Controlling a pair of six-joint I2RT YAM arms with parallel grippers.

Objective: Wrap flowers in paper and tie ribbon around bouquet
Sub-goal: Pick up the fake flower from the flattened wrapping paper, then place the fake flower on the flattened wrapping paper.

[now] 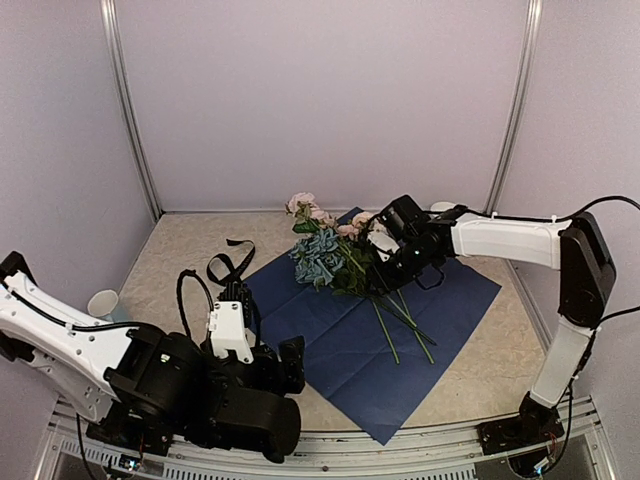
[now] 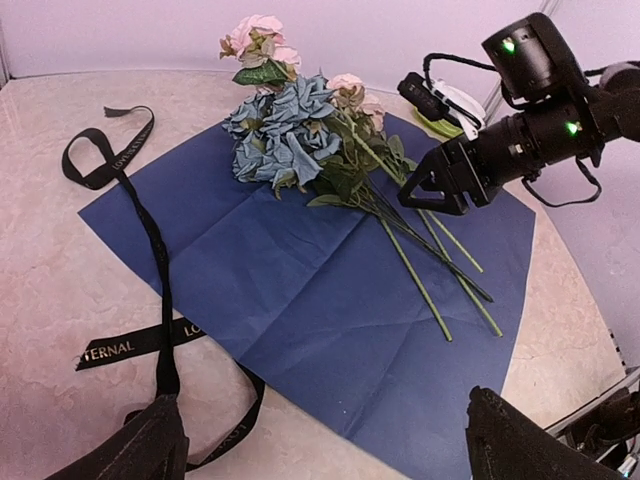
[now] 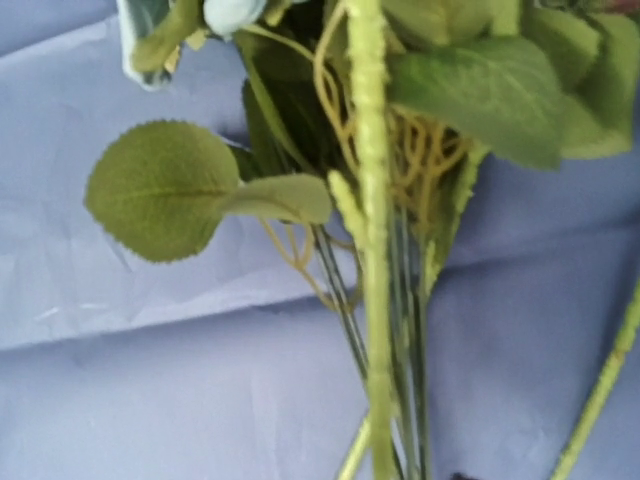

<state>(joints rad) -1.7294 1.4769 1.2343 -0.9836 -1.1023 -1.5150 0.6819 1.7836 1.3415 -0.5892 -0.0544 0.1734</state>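
The stems spread apart toward their lower ends (image 1: pixel 396 357). My right gripper should pull the outer stems (image 1: pixel 421 337) together before my left gripper goes to the paper's near corner.
The flowers (image 1: pixel 325 255), pink roses and a blue-grey hydrangea, lie on the far part of the paper (image 1: pixel 370 340), blooms toward the back left. The paper is spread flat, dark navy side up. The flowers' stems (image 2: pixel 430 270) run toward the near right. My right gripper (image 2: pixel 432 192) is at the stems just below the leaves, jaws closed on one flower's stem. The right wrist view shows stems, leaves (image 3: pixel 375 300), a bit of the blue bloom and paper up close. The ribbon (image 2: pixel 150 240) loops on the table left of the paper. My left gripper (image 2: pixel 335 455) is wide open over the paper's near-left edge.
A white cup (image 1: pixel 103 302) stands at the left edge of the table. A white and green object (image 2: pixel 450 110) sits behind the right arm near the back right corner. Walls enclose the table on three sides.
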